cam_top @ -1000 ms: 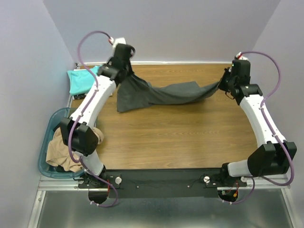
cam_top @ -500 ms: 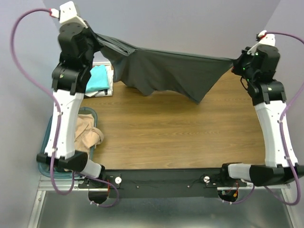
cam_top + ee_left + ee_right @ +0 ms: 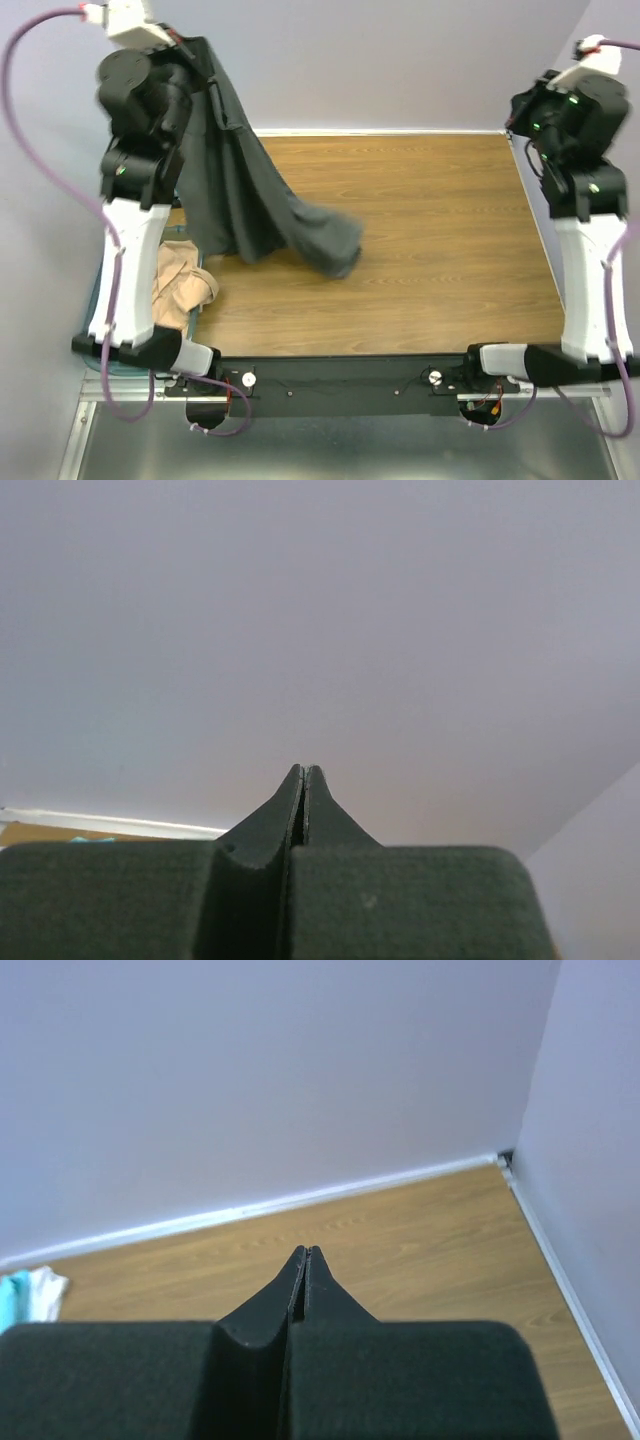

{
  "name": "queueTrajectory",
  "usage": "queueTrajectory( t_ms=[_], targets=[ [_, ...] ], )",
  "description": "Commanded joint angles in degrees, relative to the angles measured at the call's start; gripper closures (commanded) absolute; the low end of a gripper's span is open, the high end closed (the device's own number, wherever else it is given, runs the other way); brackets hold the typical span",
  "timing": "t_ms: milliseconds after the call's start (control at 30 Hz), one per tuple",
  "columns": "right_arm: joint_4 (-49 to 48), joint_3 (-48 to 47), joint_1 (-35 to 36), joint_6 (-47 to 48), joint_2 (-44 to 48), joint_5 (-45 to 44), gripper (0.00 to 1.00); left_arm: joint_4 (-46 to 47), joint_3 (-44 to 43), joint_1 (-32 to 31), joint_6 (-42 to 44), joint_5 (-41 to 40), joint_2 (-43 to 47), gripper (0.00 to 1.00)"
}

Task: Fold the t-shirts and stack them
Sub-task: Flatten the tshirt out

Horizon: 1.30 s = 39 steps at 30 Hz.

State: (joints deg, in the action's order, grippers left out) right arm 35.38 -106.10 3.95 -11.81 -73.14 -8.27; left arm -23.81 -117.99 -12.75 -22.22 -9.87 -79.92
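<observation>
The dark grey t-shirt hangs (image 3: pixel 225 195) next to the basket, a long way from my right gripper, so my left gripper should bring it to the table's middle and set it down.
The dark grey t-shirt (image 3: pixel 240 190) hangs from my left gripper (image 3: pixel 200 55), which is raised high at the back left. Its lower end swings loose above the wooden table (image 3: pixel 430 230), left of the middle. In the left wrist view the left gripper (image 3: pixel 303 770) is shut, and the cloth does not show there. My right gripper (image 3: pixel 516 112) is raised at the back right, shut and empty, and the right wrist view (image 3: pixel 303 1250) shows the same. A tan t-shirt (image 3: pixel 180 285) lies in the basket. The right wrist view shows edges of the teal t-shirt (image 3: pixel 8 1298) and the white t-shirt (image 3: pixel 42 1288).
The blue-green plastic basket (image 3: pixel 92 305) stands off the table's left edge, mostly hidden behind my left arm. Purple walls close in the back and both sides. A black rail with the arm bases runs along the near edge.
The right gripper has let go of the dark grey shirt. The shirt swung left and now hangs from the left gripper alone. Both arms rose higher.
</observation>
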Motion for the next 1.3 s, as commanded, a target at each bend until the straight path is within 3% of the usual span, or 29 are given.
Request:
queueTrajectory(
  t_ms=[0, 100, 200, 300, 600, 867, 1067, 1100, 1200, 1267],
  targets=[
    [-0.2, 3.8, -0.3, 1.9, -6.6, -0.5, 0.97, 3.2, 0.0, -0.5, 0.9, 9.0, -8.5, 1.00],
    [-1.4, 7.2, -0.3, -1.2, -8.8, 3.9, 0.98, 1.1, -2.4, -1.0, 0.9, 13.1, -12.2, 1.00],
    [-4.0, 13.2, -0.3, -6.8, -8.6, 16.0, 0.98, -0.2, -0.1, -2.4, 1.1, 13.1, -13.2, 1.00],
    [-12.2, 28.4, 0.5, -12.4, -6.5, 25.6, 0.95, 0.4, 6.4, -2.6, 1.2, 12.4, -10.4, 1.00],
    [-14.5, 42.7, 3.9, -16.1, -5.4, 25.3, 0.93, 6.4, 15.3, -6.7, 0.4, 19.9, -7.9, 1.00],
    [-14.6, 45.5, 3.8, -16.9, -3.3, 22.9, 0.92, 13.9, 6.1, -19.8, -5.5, 23.5, -15.9, 1.00],
    [-14.6, 47.3, 3.9, -17.8, -0.9, 21.5, 0.91, 20.0, 5.4, -23.1, -10.4, 19.1, -16.6, 1.00],
    [-14.6, 47.6, 3.8, -17.8, -0.3, 21.5, 0.91, 20.4, 6.5, -23.0, -11.3, 14.7, -14.8, 1.00],
    [-14.5, 48.3, 3.8, -17.9, 0.5, 21.5, 0.91, 20.5, 14.3, -21.1, -15.2, 4.6, -8.9, 1.00],
    [-14.6, 48.6, 3.9, -17.8, 0.5, 21.7, 0.90, 21.9, 23.9, -17.0, -18.9, 0.2, -4.8, 1.00]
  ],
)
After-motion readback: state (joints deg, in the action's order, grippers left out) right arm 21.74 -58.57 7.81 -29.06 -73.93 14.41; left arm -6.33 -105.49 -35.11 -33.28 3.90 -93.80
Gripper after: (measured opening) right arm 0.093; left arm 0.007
